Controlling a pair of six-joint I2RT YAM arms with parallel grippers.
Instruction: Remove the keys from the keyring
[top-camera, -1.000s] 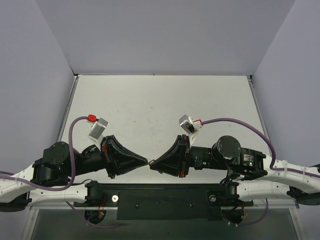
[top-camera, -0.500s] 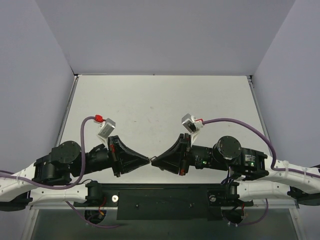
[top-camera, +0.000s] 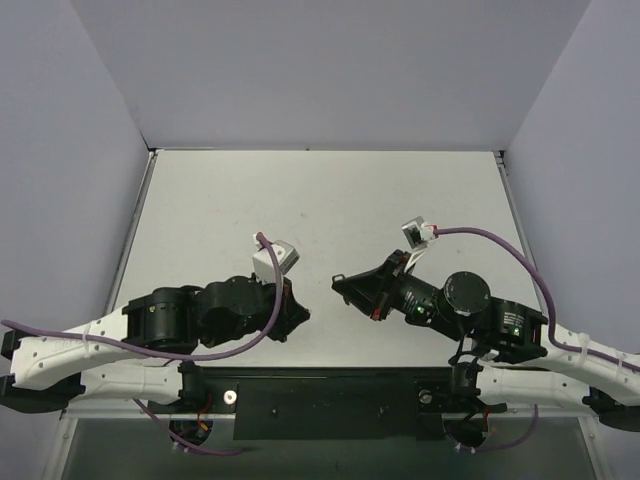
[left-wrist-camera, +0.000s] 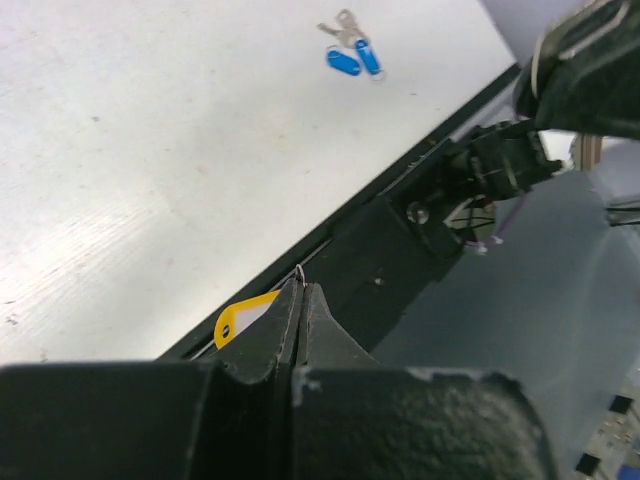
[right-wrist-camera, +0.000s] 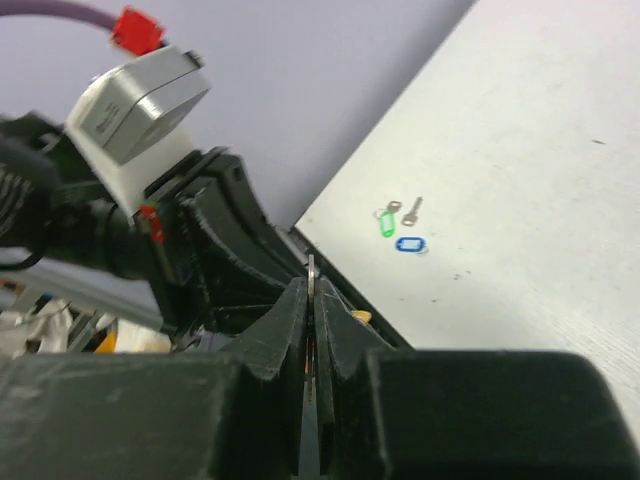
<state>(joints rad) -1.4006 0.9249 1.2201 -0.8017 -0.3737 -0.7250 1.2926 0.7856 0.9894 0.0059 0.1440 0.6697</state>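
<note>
A gap (top-camera: 321, 300) separates the silver key from the keyring, so my right gripper should move the key on to the white table's clear middle (top-camera: 312, 277) before it lets go there.
My left gripper (left-wrist-camera: 300, 287) is shut on the keyring (left-wrist-camera: 300, 270), a thin wire loop poking out of the fingertips. Its yellow tag (left-wrist-camera: 240, 318) hangs to the left of the fingers. My right gripper (right-wrist-camera: 312, 287) is shut on the key (right-wrist-camera: 312, 267), a thin silver blade seen edge-on between the pads. In the top view the left gripper (top-camera: 303, 316) and right gripper (top-camera: 336, 282) hover apart above the table's near edge, with a small gap between their tips. Key and ring are too small to make out there.
Two blue tags (left-wrist-camera: 352, 58) with silver keys (left-wrist-camera: 343, 28) lie on the white table (left-wrist-camera: 150, 150). A green tag (right-wrist-camera: 387, 222), a loose silver key (right-wrist-camera: 411, 211) and a blue-rimmed tag (right-wrist-camera: 410, 244) also lie on it. The black base rail (top-camera: 330, 400) runs along the near edge.
The two grippers met tip to tip before; now they have drawn apart. The left wrist has swung round and the right gripper has pulled back up and to the right.
</note>
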